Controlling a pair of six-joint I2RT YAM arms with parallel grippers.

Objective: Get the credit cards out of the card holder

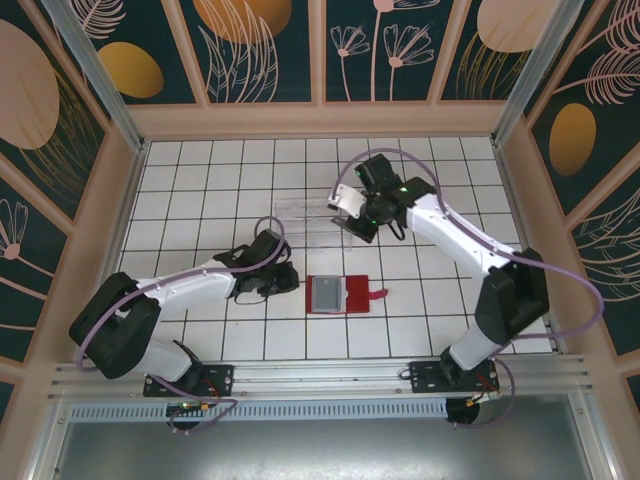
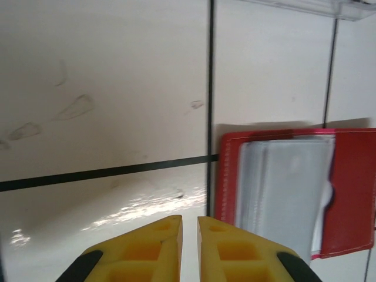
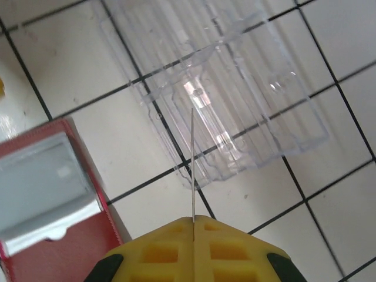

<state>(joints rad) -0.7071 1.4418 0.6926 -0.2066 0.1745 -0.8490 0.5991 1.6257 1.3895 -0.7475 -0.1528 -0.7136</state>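
Observation:
The credit card (image 3: 192, 161) is hanging on edge above the clear tray's empty compartments (image 3: 178, 130). My right gripper keeps lining it up and moving it down until it is inside one of them.
The card holder (image 1: 340, 295) lies open on the white tiles, red with a grey inner panel (image 2: 288, 182) and a small tab at its right. My left gripper (image 1: 288, 279) sits low just left of it, and in the left wrist view its yellow fingers (image 2: 189, 218) stand a narrow slit apart with nothing between them. My right gripper (image 1: 358, 215) hangs over the near edge of the clear tray, shut on a credit card (image 1: 352, 228). In the right wrist view that card (image 3: 192, 164) shows edge-on as a thin line rising from the closed fingers (image 3: 193, 219), with the card holder (image 3: 35, 258) at lower left.
A clear plastic compartment tray (image 1: 300, 222) lies behind the card holder, and the right wrist view looks down on the tray (image 3: 247, 106) from close above. Wooden walls with patterned panels ring the tiled floor. Bare tiles lie left of and behind the left gripper.

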